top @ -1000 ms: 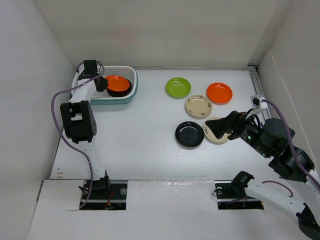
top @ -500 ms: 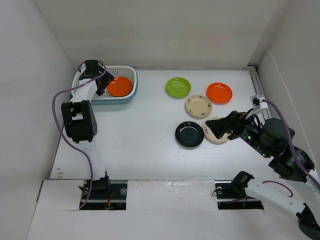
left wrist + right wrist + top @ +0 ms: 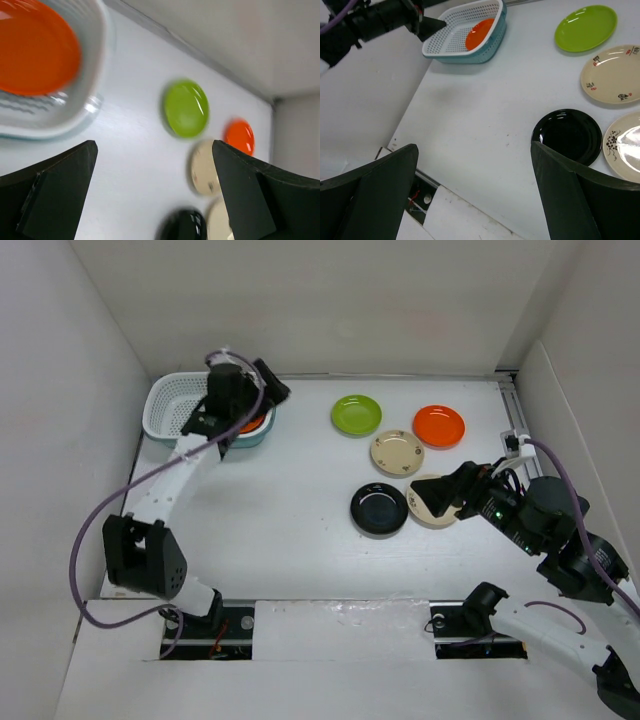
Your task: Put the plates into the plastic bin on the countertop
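The black plate's rim (image 3: 355,502) facing the bin is clear of neighbours. My left gripper keeps going there with its fingers open until they straddle that rim.
The teal plastic bin (image 3: 178,405) stands at the back left of the white countertop (image 3: 290,500) and holds an orange plate (image 3: 480,31). My left gripper (image 3: 262,395) hovers open and empty over the bin's right end. On the countertop lie a lime green plate (image 3: 356,415), a second orange plate (image 3: 438,426), a beige plate (image 3: 397,452), a black plate (image 3: 379,509) and another beige plate (image 3: 432,508). My right gripper (image 3: 432,498) hangs open above that last beige plate, holding nothing. The left wrist view shows the bin's orange plate (image 3: 35,50) and the green plate (image 3: 186,107) beyond my left gripper (image 3: 154,147).
White walls (image 3: 60,440) close in the left, back and right sides. A metal rail with a cable (image 3: 512,415) runs along the right wall near the orange plate. Both arm bases (image 3: 210,625) sit in slots at the near edge.
My left gripper opened and let the orange plate go in the bin, then swung right, out over the bin's right end. The right arm has not moved.
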`<state>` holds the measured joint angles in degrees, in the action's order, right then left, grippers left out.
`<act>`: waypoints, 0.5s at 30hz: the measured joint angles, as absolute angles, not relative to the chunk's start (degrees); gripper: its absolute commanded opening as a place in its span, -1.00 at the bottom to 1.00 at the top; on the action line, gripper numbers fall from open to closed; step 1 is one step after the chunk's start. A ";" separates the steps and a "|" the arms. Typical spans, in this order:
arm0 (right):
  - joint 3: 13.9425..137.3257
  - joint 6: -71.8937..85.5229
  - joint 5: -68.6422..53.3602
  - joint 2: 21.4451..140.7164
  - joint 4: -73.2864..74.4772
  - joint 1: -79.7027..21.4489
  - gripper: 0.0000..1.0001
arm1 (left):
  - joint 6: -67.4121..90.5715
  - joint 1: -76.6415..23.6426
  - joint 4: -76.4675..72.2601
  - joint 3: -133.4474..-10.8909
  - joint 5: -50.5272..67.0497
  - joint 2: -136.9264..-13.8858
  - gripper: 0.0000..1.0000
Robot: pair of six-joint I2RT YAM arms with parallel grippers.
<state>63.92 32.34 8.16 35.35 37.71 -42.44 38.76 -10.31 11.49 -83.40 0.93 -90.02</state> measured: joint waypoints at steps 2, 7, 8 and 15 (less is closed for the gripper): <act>63.92 32.34 8.23 35.35 37.74 -42.44 1.00 | 38.63 -16.47 7.68 -75.55 3.60 -85.14 0.99; 64.20 32.34 8.32 35.40 38.11 -42.44 1.00 | 36.88 -28.42 1.30 -61.73 9.76 -85.23 0.99; 64.31 32.34 8.29 35.40 38.22 -42.44 1.00 | 36.42 -30.13 0.71 -59.94 10.68 -86.46 0.99; 64.75 32.38 8.27 34.72 39.09 -42.44 1.00 | 35.14 -36.62 -7.77 -49.43 16.64 -94.91 0.89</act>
